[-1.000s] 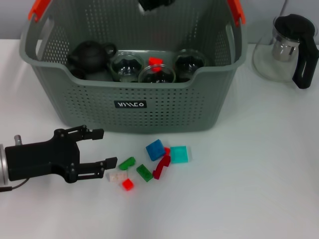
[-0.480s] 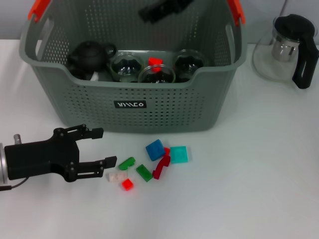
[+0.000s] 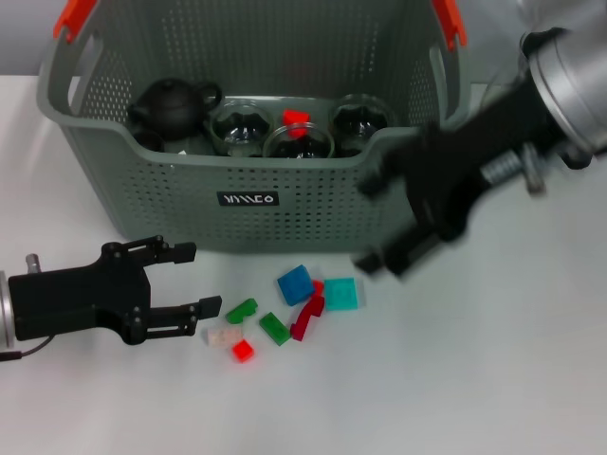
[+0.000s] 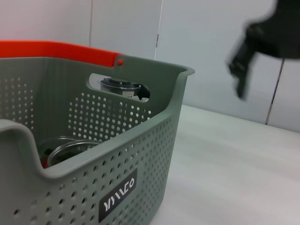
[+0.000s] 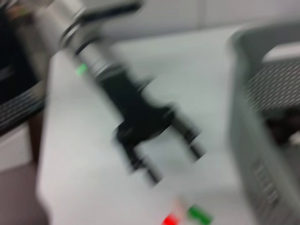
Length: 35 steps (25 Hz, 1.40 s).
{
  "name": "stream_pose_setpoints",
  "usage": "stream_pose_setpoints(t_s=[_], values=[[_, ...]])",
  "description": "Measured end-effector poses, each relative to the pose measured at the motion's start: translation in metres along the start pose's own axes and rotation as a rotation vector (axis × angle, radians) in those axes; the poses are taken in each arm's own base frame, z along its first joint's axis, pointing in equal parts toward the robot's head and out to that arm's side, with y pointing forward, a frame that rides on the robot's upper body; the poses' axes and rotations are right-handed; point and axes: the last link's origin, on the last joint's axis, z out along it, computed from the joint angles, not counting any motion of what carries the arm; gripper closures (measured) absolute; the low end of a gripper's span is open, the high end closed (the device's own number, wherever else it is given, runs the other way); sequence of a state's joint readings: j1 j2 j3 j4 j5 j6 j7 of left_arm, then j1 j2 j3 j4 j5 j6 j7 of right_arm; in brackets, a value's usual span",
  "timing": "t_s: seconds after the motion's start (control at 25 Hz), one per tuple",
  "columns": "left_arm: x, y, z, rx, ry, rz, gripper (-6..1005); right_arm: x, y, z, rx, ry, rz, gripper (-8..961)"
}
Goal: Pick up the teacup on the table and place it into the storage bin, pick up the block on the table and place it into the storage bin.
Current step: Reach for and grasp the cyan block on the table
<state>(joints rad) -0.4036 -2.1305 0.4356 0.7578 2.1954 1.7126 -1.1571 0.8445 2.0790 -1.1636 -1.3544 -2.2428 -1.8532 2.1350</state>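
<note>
My open right gripper should keep moving down to the teal block (image 3: 340, 294) until its fingers straddle it, as that block's outer side (image 3: 356, 293) is clear toward it.
The storage bin (image 3: 285, 223) stands at the back of the table, with several glass teacups (image 3: 299, 140) and a red block (image 3: 296, 118) inside it. Loose blocks lie in front of it: a blue one (image 3: 296, 283), a teal one (image 3: 340, 293), a red one (image 3: 306, 319), green ones (image 3: 242, 310) and a small red one (image 3: 243, 352). My left gripper (image 3: 207, 279) hovers open above the table just left of the blocks, holding nothing. My right gripper (image 3: 377, 220), blurred and open, hangs before the bin's front right corner, above the teal block.
A black teapot (image 3: 171, 104) sits in the bin's left side. A glass pot's black lid (image 3: 542, 43) peeks out behind my right arm at the far right. The left wrist view shows the bin's wall (image 4: 93, 154) close by and my right gripper (image 4: 243, 70) beyond it.
My right arm has swung from above the bin's back down to its front right corner, over the blocks. The left gripper and the blocks have stayed put.
</note>
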Motion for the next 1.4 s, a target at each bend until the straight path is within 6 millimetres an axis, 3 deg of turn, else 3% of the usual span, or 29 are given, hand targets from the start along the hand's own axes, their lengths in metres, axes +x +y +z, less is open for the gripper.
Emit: stream_pose_setpoints(t_s=[0.32,0.88,1.4], values=[[0.001,-0.001,0.000,0.002,-0.001,-0.004,185,0.031,0.003,0.027,-0.038,0.224,0.048,34],[-0.001,0.000,0.001,0.003,0.004,-0.023,186,0.040,-0.013,0.094,0.059,0.344,-0.047,46],[-0.002,0.002,0.000,0.007,0.016,-0.033,186,0.044,-0.020,0.123,0.132,0.352,-0.154,57]])
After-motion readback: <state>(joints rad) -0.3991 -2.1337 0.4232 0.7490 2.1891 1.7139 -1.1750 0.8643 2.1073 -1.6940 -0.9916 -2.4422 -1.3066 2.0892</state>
